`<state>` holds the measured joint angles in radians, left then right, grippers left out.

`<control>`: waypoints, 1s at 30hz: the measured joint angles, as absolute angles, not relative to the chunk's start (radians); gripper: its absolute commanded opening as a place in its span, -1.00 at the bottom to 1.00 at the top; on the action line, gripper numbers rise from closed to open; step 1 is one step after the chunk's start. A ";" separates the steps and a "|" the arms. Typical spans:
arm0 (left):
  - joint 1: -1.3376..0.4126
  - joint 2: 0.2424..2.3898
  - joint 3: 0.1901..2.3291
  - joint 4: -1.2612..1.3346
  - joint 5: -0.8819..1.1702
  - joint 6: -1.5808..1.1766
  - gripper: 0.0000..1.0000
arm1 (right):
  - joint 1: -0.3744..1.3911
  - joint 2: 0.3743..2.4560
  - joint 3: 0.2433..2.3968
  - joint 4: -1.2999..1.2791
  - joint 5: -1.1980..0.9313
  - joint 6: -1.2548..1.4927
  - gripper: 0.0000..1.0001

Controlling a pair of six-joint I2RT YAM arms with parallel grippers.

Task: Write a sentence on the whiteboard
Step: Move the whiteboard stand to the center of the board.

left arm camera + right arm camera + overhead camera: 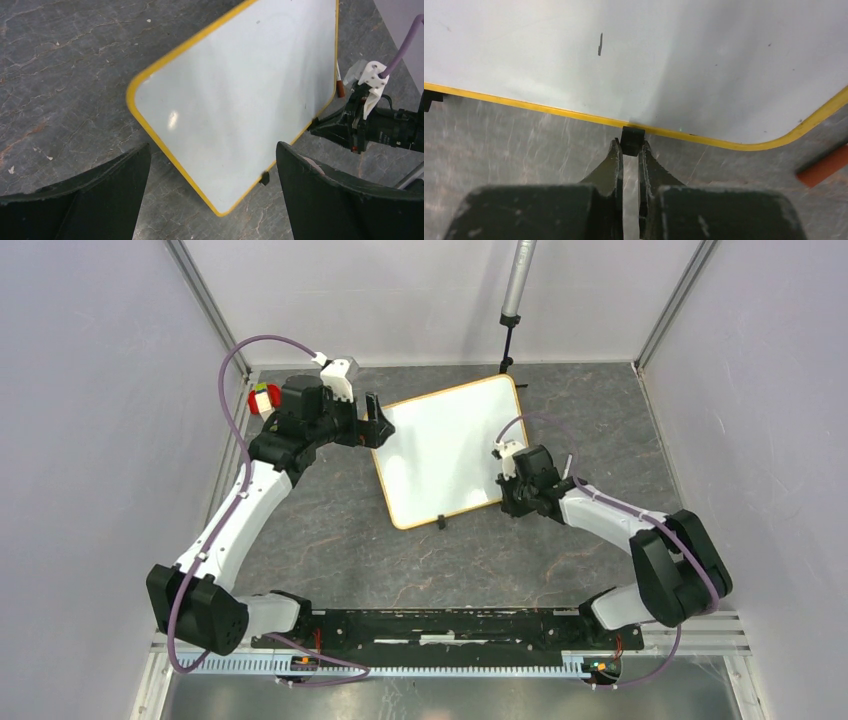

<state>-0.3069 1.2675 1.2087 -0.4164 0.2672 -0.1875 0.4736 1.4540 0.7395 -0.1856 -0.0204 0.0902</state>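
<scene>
The whiteboard's black clip (632, 140) is held in my closed right gripper and the way is clear, so I carry on pulling until the whiteboard gets close to the near table edge (440, 600).
The whiteboard (445, 450) sits tilted, its far edge raised, and turned at an angle on the grey table, its yellow-orange frame all in view. The sentence is out of view: the board's face is blank apart from one short dark stroke (600, 44). My left gripper (380, 425) hovers open at the board's left corner, whose tip (220, 212) is clear of the wide-apart fingers, untouched. My right gripper (630, 147) is at the board's near right edge, shut on a small black clip (632, 137) on the frame. A second clip (441, 523) sits further along that edge.
An orange-red marker (824, 167) lies on the table just off the board's right corner, also seen as a marker (340, 86) beside the right arm. A metal pole (518, 280) on a black stand rises behind the board. A red-and-yellow object (262, 400) sits behind my left wrist.
</scene>
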 measured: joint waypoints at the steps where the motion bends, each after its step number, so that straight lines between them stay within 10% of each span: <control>1: -0.307 1.270 1.209 -0.417 0.269 -0.187 1.00 | 0.473 1.441 0.725 -0.206 -0.040 0.092 -1.00; 27: -0.307 1.258 1.252 -0.483 0.270 -0.187 1.00 | 0.475 1.037 0.481 -0.494 -0.232 0.112 -1.00; 30: -0.307 1.253 1.252 -0.483 0.270 -0.187 1.00 | 0.476 1.029 0.455 -0.486 -0.270 0.127 -0.63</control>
<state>-0.3069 1.2533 1.2522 -0.4831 0.2695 -0.1875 0.4755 1.0290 0.4545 -0.4858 -0.2695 0.1268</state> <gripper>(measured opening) 0.994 0.088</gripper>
